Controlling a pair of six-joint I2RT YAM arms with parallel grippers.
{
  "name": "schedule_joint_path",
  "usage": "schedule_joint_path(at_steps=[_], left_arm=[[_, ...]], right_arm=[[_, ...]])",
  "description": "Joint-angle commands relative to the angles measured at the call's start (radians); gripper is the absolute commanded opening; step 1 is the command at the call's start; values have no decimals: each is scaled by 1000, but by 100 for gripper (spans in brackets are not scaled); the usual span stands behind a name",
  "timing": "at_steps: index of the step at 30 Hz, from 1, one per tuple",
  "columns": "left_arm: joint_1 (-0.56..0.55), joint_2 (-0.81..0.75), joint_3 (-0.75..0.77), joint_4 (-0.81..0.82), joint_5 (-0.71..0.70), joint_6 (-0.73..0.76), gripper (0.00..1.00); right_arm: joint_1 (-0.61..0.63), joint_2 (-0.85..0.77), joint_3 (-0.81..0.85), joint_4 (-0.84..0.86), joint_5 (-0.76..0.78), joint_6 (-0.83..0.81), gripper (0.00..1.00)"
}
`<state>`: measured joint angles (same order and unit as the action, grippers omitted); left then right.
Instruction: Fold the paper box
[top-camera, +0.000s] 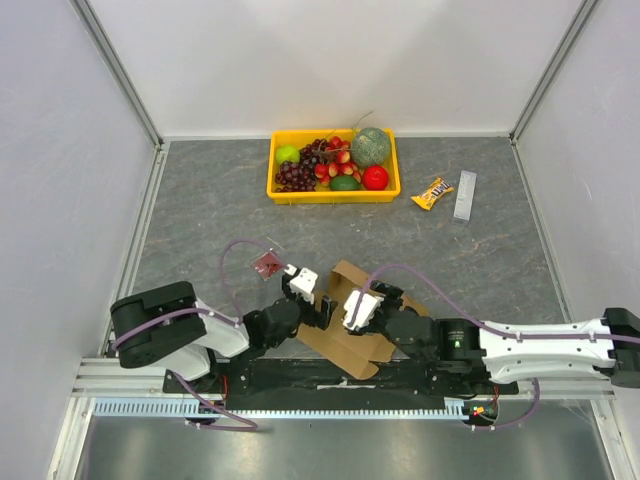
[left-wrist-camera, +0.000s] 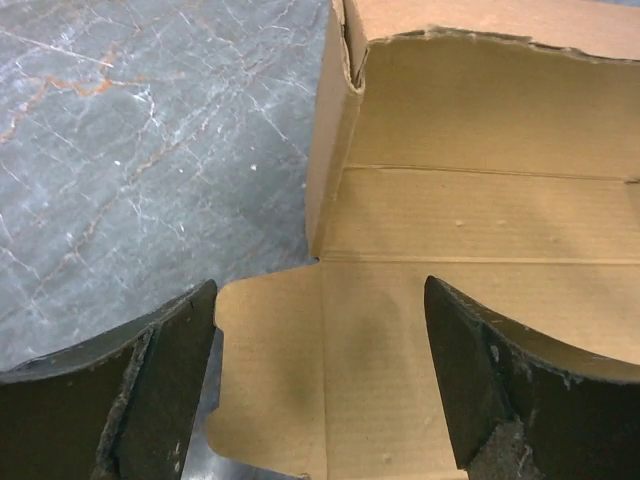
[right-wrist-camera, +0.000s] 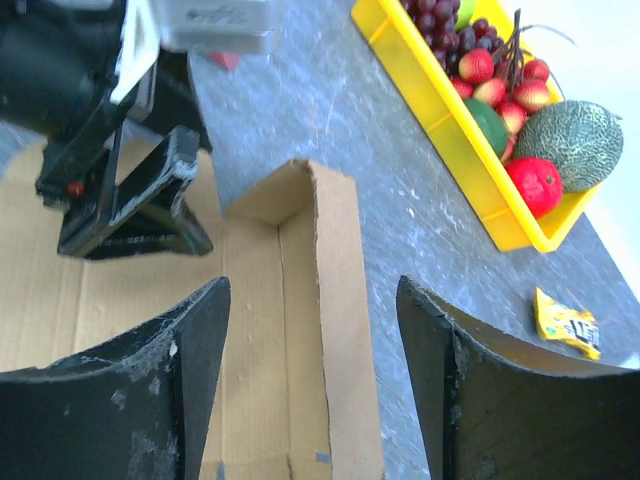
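Observation:
The box's flat panel (top-camera: 357, 370) reaches out beyond the table's near edge, so the robot's left gripper should push down on the box's middle (top-camera: 342, 342) and slide the box toward the yellow tray.
The paper box (top-camera: 345, 345) is a brown cardboard sheet, partly folded, lying at the near middle of the table between both arms. My left gripper (top-camera: 322, 308) is open and empty. In the left wrist view the left gripper (left-wrist-camera: 320, 283) hovers over a flat panel of the box (left-wrist-camera: 450, 220) with a rounded tab at the left and a raised wall ahead. My right gripper (top-camera: 342, 300) is open. In the right wrist view the right gripper (right-wrist-camera: 312, 282) has its fingers on either side of a raised side wall of the box (right-wrist-camera: 335, 300), with a gap on each side.
A yellow tray (top-camera: 330, 197) of fruit stands at the back; it also shows in the right wrist view (right-wrist-camera: 420, 90). A small dark-red packet (top-camera: 267, 263) lies left of the box. A yellow candy packet (top-camera: 432, 193) and a grey bar (top-camera: 465, 195) lie right of the tray.

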<state>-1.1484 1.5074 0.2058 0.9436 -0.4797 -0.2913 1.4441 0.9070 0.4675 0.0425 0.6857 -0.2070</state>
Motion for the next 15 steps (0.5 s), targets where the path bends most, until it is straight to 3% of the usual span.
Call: schedule_joint_path(at_steps=[1, 7, 10, 13, 15], left_arm=[[-31, -91, -61, 23, 27, -107, 90], [-117, -258, -89, -83, -14, -155, 91], [-154, -309, -85, -146, -37, -161, 91], [-172, -337, -85, -189, -56, -169, 87], [-174, -351, -89, -207, -60, -177, 77]], right_arm=[[-2, -91, -32, 137, -60, 73, 75], [-141, -57, 6, 206, -123, 288, 67], [-285, 41, 92, 111, -194, 415, 56], [-378, 125, 132, 118, -320, 455, 42], [-408, 170, 135, 154, -356, 468, 33]])
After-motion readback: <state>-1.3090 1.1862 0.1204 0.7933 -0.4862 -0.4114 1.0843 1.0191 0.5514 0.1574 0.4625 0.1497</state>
